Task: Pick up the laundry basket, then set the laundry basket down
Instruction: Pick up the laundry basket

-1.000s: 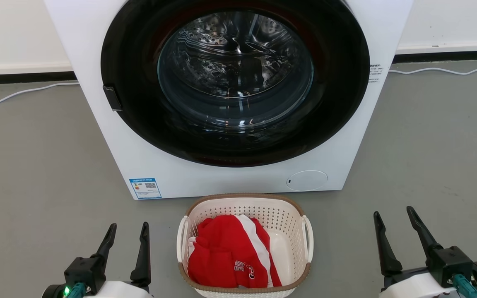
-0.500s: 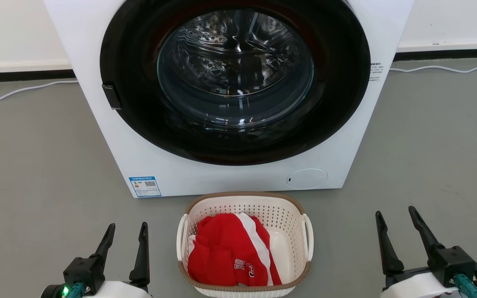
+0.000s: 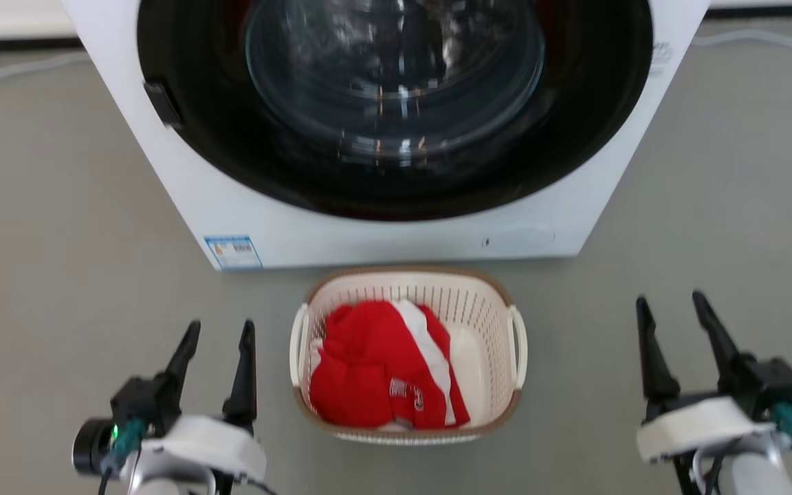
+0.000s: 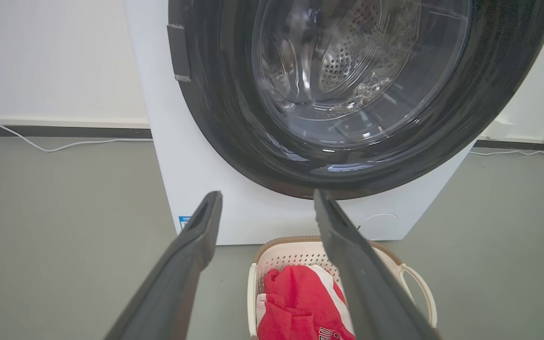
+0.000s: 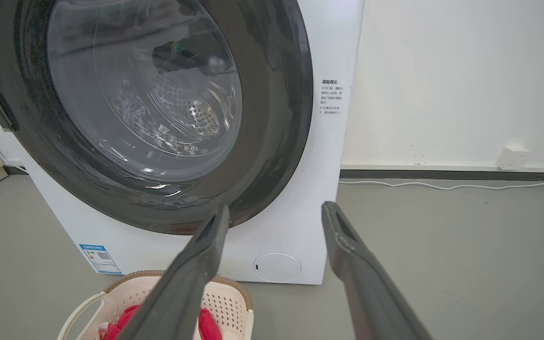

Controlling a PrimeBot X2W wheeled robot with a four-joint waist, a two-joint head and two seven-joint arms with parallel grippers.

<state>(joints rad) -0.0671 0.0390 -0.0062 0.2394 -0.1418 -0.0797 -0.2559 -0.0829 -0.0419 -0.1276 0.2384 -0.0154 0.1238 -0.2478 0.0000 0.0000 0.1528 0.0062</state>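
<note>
I expect the red and white garment [image 3: 389, 364] to stay in place and ride along when I lift the laundry basket, because the garment lies bunched up below the brown rim [image 3: 410, 269].
The laundry basket [image 3: 437, 300], cream-white with a brown rim and white loop handles, stands on the grey floor just before the washing machine. A red and white garment [image 3: 375, 371] lies inside it. My left gripper [image 3: 221, 326] is open to the basket's left, apart from the handle. My right gripper [image 3: 669, 300] is open farther off on the basket's right. In the left wrist view the basket [image 4: 295, 259] lies low between and beyond my open left gripper [image 4: 267, 193]. In the right wrist view the basket [image 5: 222, 302] sits at the lower left, partly behind a finger of my open right gripper [image 5: 276, 206].
A white front-loading washing machine [image 3: 396, 237] with a round dark door, shut, stands right behind the basket. A white cable [image 3: 18, 69] runs along the floor by the wall, and a wall socket [image 5: 513, 158] is at the right. Bare grey floor lies on both sides.
The whole head picture has shifted: the camera has dipped and moved nearer, so machine and basket sit higher in it. Both grippers stay open; the basket rests on the floor as before.
</note>
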